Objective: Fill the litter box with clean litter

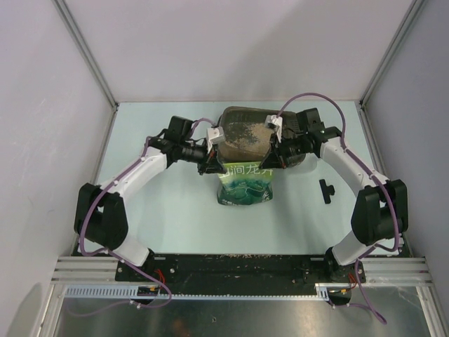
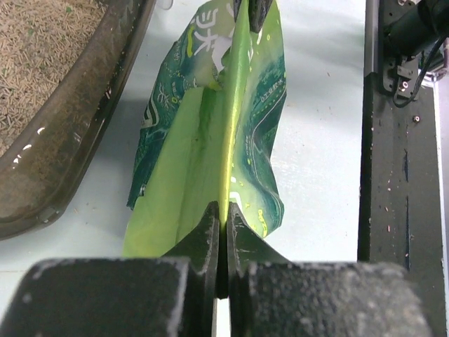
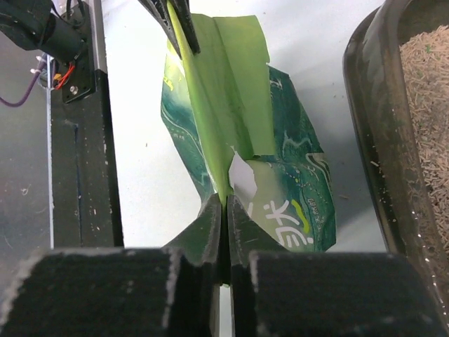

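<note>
Both of the robot's grippers are pinching the bag's top corners (image 1: 266,171), so next the left gripper pinches the bag's top edge's middle (image 1: 244,165) to free the right gripper for the black T-shaped part.
The litter box (image 1: 237,109) is a dark grey-brown tray at the back centre, with tan clean litter (image 1: 247,137) spread inside it. Just in front of it a green printed bag (image 1: 245,187) stands on the table, held between both arms. My left gripper (image 1: 212,166) is shut on the bag's left top corner. My right gripper (image 1: 271,165) pinches the right top corner. In the left wrist view the left gripper (image 2: 224,210) clamps a folded edge of the bag (image 2: 210,140), with the litter box (image 2: 70,140) to its left. The right wrist view shows the right gripper (image 3: 224,203) closed on the bag (image 3: 280,168).
A small black T-shaped part (image 1: 325,189) lies on the table to the right of the bag. The black base rail (image 1: 238,267) runs along the near edge. Grey enclosure walls stand on the left, back and right.
</note>
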Controlling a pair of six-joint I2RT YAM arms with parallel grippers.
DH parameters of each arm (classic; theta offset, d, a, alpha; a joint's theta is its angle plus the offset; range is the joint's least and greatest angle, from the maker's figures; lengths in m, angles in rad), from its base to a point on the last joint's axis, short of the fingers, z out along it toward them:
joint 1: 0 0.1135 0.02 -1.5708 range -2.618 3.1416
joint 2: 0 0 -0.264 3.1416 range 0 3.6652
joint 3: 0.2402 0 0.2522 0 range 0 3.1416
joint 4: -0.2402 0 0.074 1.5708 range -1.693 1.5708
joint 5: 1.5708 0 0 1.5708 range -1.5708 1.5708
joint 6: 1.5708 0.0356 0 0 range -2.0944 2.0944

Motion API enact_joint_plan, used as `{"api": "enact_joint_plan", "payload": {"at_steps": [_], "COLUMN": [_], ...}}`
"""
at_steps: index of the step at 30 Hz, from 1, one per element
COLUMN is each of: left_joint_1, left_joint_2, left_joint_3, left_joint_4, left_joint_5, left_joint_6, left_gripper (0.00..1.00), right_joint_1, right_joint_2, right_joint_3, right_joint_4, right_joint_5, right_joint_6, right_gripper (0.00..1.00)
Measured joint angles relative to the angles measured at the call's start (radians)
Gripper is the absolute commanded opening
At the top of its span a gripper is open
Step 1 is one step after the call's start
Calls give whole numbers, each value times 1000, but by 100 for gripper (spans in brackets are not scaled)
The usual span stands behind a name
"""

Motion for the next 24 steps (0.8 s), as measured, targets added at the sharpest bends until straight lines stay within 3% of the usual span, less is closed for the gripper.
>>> {"api": "enact_joint_plan", "payload": {"at_steps": [8, 17, 21, 24], "left_joint_1": [1, 1, 0, -3], "left_joint_2": [-2, -4, -4, 6], "left_joint_3": [0, 0, 13, 51], "left_joint_4": [-5, -3, -13, -43], "left_joint_5": [15, 28, 18, 7], "left_joint_6": [11, 37, 45, 51], "left_gripper": [0, 1, 20, 26], "right_joint_1": [-19, -60, -60, -61], "right_joint_2": [6, 35, 35, 35], "right_joint_3": [0, -50, -51, -51], "right_joint_4": [-31, 107, 128, 128], "right_joint_5": [-45, -140, -136, -126], "right_joint_6": [7, 309, 345, 349], "right_gripper": [0, 0, 0, 0]}}
